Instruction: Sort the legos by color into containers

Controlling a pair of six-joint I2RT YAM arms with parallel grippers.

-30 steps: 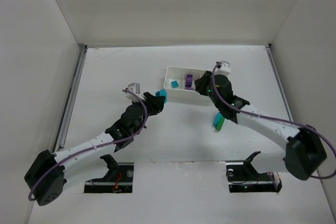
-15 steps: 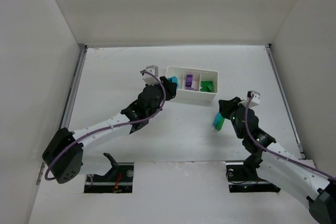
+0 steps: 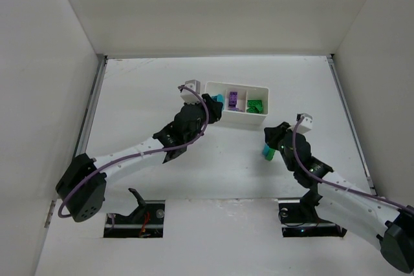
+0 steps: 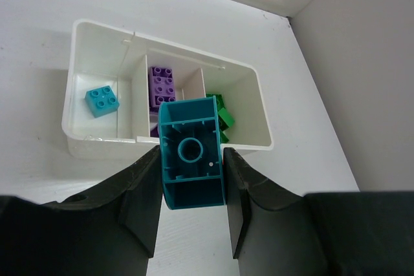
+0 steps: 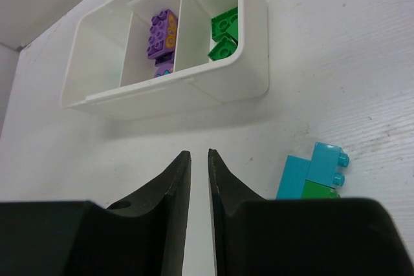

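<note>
The stack is made of teal and green joined together, and its green end points away from the tray. Next, my right gripper turns that green end to face my left gripper.
My left gripper (image 4: 191,154) is shut on a teal brick (image 4: 191,159) and holds it above the near wall of the white tray (image 4: 97,148), around the left and middle compartments. In the top view the left gripper (image 3: 212,105) is at the tray's (image 3: 240,120) left end. The left compartment holds a cyan brick (image 4: 101,101), the middle one purple bricks (image 4: 162,85), the right one green bricks (image 4: 224,118). My right gripper (image 5: 196,154) is nearly shut and empty, low over the table. A teal-and-green stack (image 5: 312,174) lies just in front of it.
White walls enclose the table on the left, back and right. In the top view the teal-and-green stack (image 3: 268,152) lies in front of the tray's right end, beside my right gripper (image 3: 272,135). The tray also shows in the right wrist view (image 5: 194,92).
My left gripper carried the teal brick right and forward to the tray's left end. My right arm drew back from the tray to the table beside the teal-and-green stack.
</note>
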